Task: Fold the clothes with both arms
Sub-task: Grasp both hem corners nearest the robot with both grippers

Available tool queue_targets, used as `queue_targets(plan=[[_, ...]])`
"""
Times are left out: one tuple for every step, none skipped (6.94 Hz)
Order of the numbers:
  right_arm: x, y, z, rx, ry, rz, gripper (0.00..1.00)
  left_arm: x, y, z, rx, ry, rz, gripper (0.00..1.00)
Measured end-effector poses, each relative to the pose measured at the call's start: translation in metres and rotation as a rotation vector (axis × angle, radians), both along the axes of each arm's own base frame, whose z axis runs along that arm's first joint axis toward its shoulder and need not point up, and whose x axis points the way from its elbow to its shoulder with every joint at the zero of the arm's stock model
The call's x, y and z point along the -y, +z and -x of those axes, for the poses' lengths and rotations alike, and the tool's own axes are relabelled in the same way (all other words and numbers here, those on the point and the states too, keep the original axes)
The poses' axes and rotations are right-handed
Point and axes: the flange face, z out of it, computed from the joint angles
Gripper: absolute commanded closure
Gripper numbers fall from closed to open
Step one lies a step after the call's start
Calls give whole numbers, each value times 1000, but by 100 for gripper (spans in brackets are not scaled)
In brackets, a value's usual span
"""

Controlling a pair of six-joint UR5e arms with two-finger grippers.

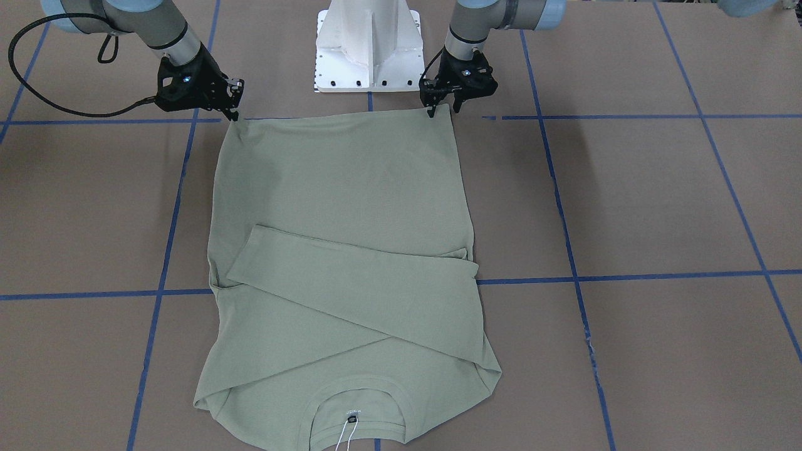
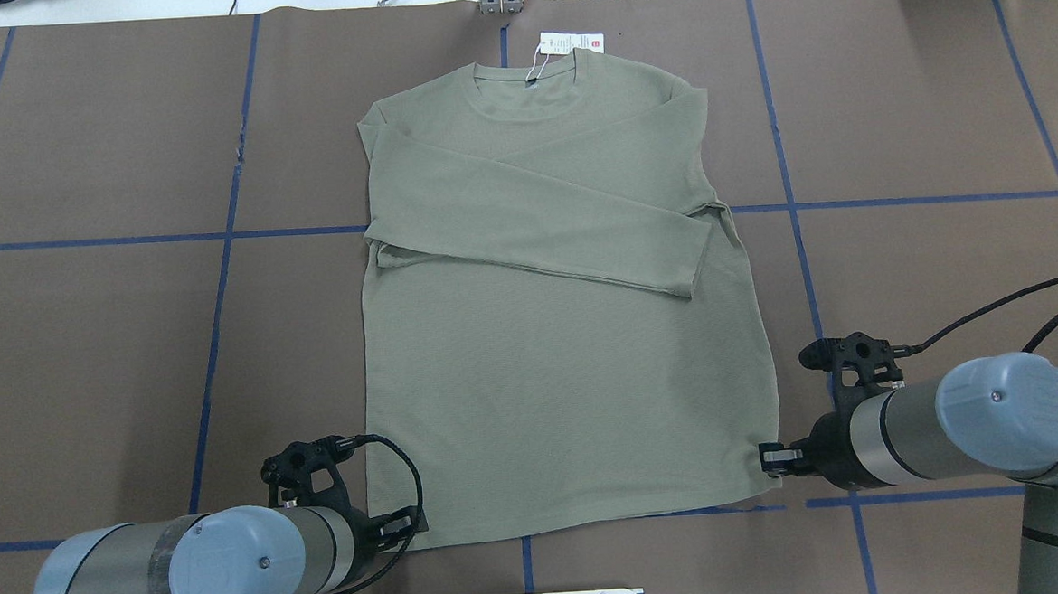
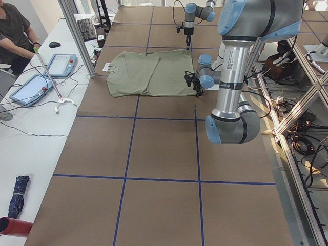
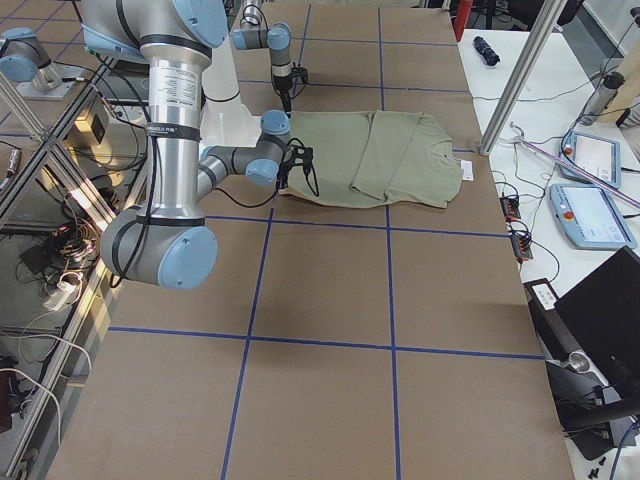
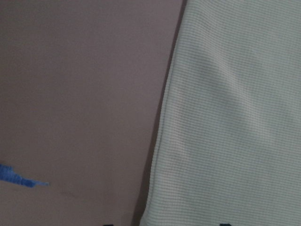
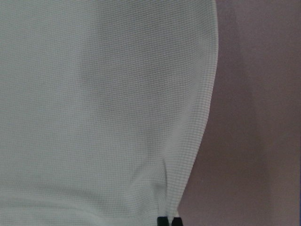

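Observation:
The panel [image 1: 346,180] between the shirt's hem and sleeves is smooth and barely slack. I expect the whole shirt [image 1: 349,300] to slide along, sleeves still crossed, when I pull its hem.
The pale sage-green shirt [image 2: 559,359] lies flat on the brown table, both sleeves crossed over its chest [image 1: 351,282]. Its collar and white hang tag [image 2: 570,43] point away from the robot. My right gripper [image 1: 234,114] is shut on the hem's corner, and the right wrist view shows its fingertips [image 6: 162,220] pinched together on the fabric edge. My left gripper [image 1: 443,110] stands open at the other hem corner [image 2: 387,531]. In the left wrist view the shirt's side edge [image 5: 160,141] runs between the spread fingertips.
The white pedestal base [image 1: 368,50] stands just behind the hem. Blue tape lines [image 2: 219,259] cross the table. A person [image 3: 13,31] sits at a side desk with tablets [image 3: 59,64]. Bare brown table [image 2: 88,356] lies on both sides of the shirt.

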Motion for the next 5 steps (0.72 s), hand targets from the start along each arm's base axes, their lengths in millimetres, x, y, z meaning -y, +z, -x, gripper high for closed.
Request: queue_targets(plan=[[1,0,-1,1,2,1,100,0,-1,0,-2,0,0,86],[2,0,-1,1,4,1,100,1,-3,1,-6,-1,0,100],[2,0,-2,1,5,1,100,1,-6,3,-12,-1,-1,100],[2,0,-2,1,5,1,100,2,-9,5,-19,-2,-1,100],[4,-1,-4,3,3,6,100,2,-13,9,-28,-4,-2,100]])
